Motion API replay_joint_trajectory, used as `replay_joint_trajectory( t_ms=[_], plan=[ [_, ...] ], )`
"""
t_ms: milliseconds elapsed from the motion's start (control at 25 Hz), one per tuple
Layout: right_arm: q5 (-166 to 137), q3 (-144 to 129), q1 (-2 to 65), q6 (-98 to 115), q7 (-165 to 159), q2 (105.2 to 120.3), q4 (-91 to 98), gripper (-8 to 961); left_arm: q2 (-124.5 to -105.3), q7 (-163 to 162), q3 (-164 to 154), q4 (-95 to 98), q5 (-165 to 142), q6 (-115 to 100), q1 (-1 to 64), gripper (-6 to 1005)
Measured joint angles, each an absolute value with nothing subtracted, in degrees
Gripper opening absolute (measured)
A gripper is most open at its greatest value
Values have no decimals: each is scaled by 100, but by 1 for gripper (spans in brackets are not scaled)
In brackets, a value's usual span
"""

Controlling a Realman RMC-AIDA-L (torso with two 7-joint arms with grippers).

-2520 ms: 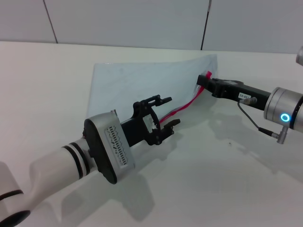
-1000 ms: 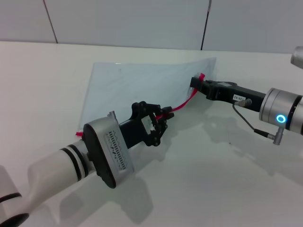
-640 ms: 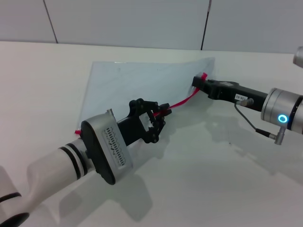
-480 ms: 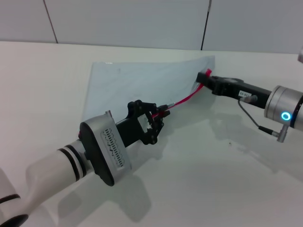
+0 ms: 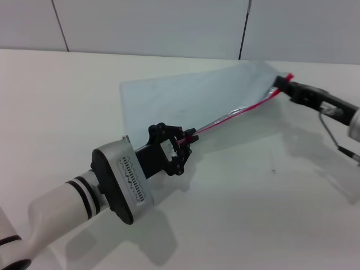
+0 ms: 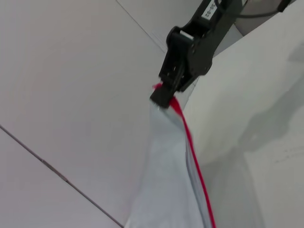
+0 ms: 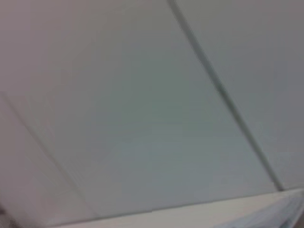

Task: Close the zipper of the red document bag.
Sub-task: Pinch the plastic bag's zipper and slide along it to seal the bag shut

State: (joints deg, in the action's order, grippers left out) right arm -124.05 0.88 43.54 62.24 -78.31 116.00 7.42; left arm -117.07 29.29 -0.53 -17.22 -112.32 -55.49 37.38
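Note:
I should keep pulling the bag's held corner (image 5: 275, 92) away with my right gripper while the red zipper (image 5: 236, 114) is taut between both grippers, until the zipper's other end reaches my left gripper.
The red document bag (image 5: 185, 95) is a translucent pale blue pouch, lifted off the white table (image 5: 253, 202) along its near edge. Its red zipper (image 5: 242, 108) runs taut along that edge between my two grippers. At the near end my left gripper (image 5: 185, 139) is shut on the zipper. On the far right my right gripper (image 5: 280, 85) is shut on the bag's red-trimmed corner. The left wrist view shows the right gripper (image 6: 164, 95) pinching that corner, with the zipper (image 6: 195, 164) and the bag (image 6: 161, 175) running down from it. A small slider cannot be made out.
A light tiled wall (image 5: 169, 25) stands behind the table, and it fills the right wrist view (image 7: 142, 118). The right arm's cable (image 5: 336, 143) hangs at the far right edge.
The left gripper, open 2.5 s ago, has shut on the zipper. The right gripper has pulled the bag's corner to the right and up, stretching the zipper straight and shifting the bag right.

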Motion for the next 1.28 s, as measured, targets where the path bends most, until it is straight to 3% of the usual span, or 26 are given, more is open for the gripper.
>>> replay_joint_trajectory(
  t_ms=[600,1120,1280],
  plan=[
    [-11869,541,3844,6224,-7701,11593,1118,50,-11707,2917,-53,-1723,-11232,-5542,3673,78],
    [-11672,525,3816,6259,-7292,11603,1127,53,-11707,2917,126,-1713,-11240,-5533,3516,85],
    [-11278,534,3704,6559,-6557,11627,1070,87,-11706,2902,484,-1713,-11235,-5712,3364,189]
  ],
)
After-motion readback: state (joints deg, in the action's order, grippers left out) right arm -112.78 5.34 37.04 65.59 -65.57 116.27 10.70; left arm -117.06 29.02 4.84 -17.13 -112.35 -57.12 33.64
